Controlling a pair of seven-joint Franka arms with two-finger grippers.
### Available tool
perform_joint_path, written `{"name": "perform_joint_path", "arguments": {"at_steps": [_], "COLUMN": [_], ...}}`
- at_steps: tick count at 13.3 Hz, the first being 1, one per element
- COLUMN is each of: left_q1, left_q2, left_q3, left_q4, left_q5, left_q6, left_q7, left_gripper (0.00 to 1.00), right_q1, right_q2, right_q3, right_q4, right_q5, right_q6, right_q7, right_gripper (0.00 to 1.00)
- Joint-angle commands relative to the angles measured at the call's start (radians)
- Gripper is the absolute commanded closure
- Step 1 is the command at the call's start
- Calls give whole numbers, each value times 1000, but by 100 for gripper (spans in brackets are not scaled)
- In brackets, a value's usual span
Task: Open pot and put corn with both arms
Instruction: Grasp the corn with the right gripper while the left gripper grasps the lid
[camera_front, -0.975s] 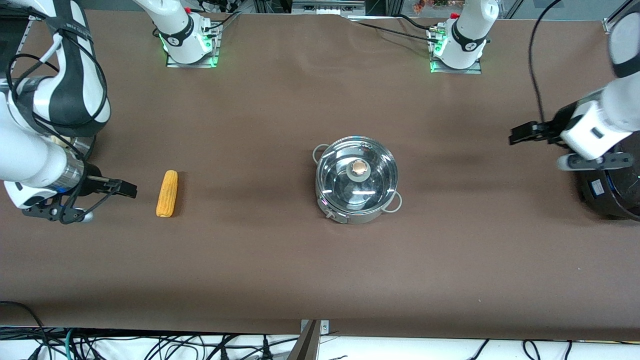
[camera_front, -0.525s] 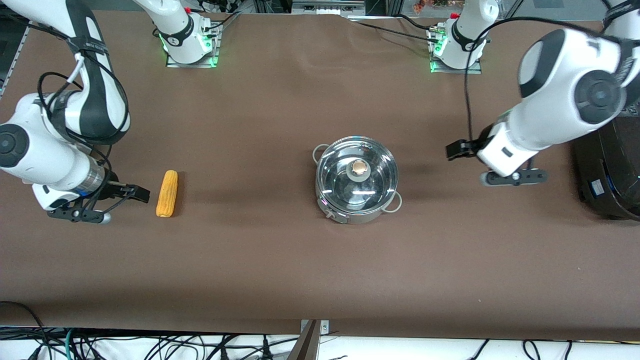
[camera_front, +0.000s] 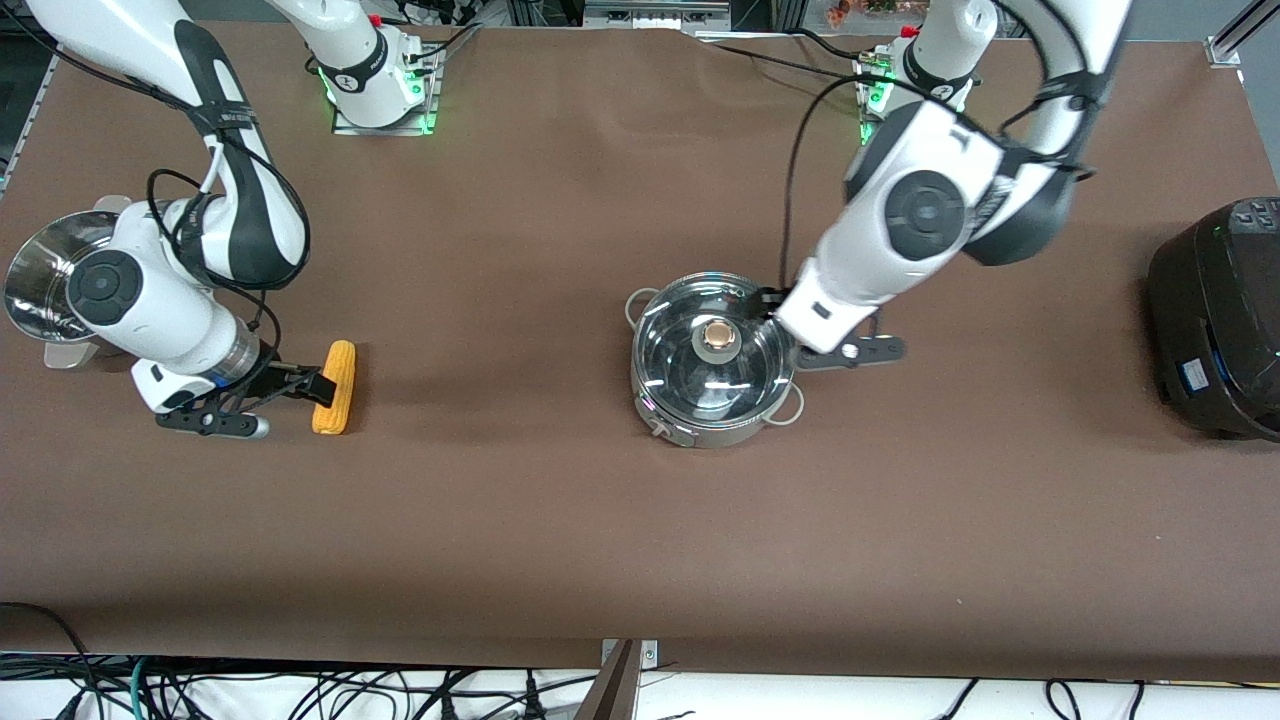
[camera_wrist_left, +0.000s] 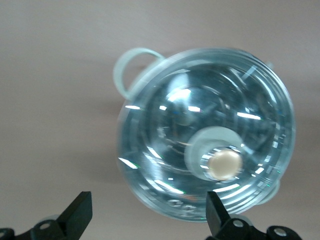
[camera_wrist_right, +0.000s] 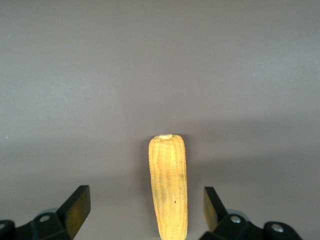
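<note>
My gripper will find the pot (camera_front: 693, 428) empty when it lifts the lid, because only shiny steel shows through the glass lid (camera_front: 710, 386).
The corn (camera_front: 335, 387) (camera_wrist_right: 168, 185), a yellow-orange cob, lies on the brown table toward the right arm's end. My right gripper (camera_front: 318, 386) (camera_wrist_right: 145, 201) is open and low over it, with one finger on each side and neither touching. The shiny steel pot (camera_front: 713, 400) (camera_wrist_left: 150, 150) stands mid-table under its glass lid, which has a tan knob (camera_front: 717, 336) (camera_wrist_left: 224, 165). My left gripper (camera_front: 768, 304) (camera_wrist_left: 147, 206) hangs open over the pot's rim on the side toward the left arm's end. It holds nothing, and the knob sits close to one fingertip.
A black rice cooker (camera_front: 1215, 320) stands at the left arm's end of the table. A shiny steel steamer pot (camera_front: 40, 275) sits at the right arm's end, partly hidden by the right arm. Both arm bases (camera_front: 375, 75) (camera_front: 915, 90) stand along the table's edge farthest from the front camera.
The left arm has swung from the rice cooker's end to the pot. The right gripper has slid closer until its fingers straddle the corn. Both stayed open.
</note>
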Motion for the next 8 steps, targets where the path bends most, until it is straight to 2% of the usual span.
{"name": "perform_joint_path", "arguments": {"at_steps": [1,5,8], "left_q1": [-21,-87,-117], "left_q2": [52,151,188], "left_q3": [-10,-14,-14], "left_q4": [23,136,164], "left_q5": [23,64,97], "left_q6": [67,83,86], "left_q7": [-35,-128,-175], "left_gripper": [0,0,0], "right_q1": [1,0,-2], "right_q2": [-1,30,77], "right_q3": [6,6,6], "right_q4": [-29,-112,-155], "right_q5": [14,14,14], "right_q6": [31,158,259], "right_q7": [11,11,9], "right_gripper": [0,0,0]}}
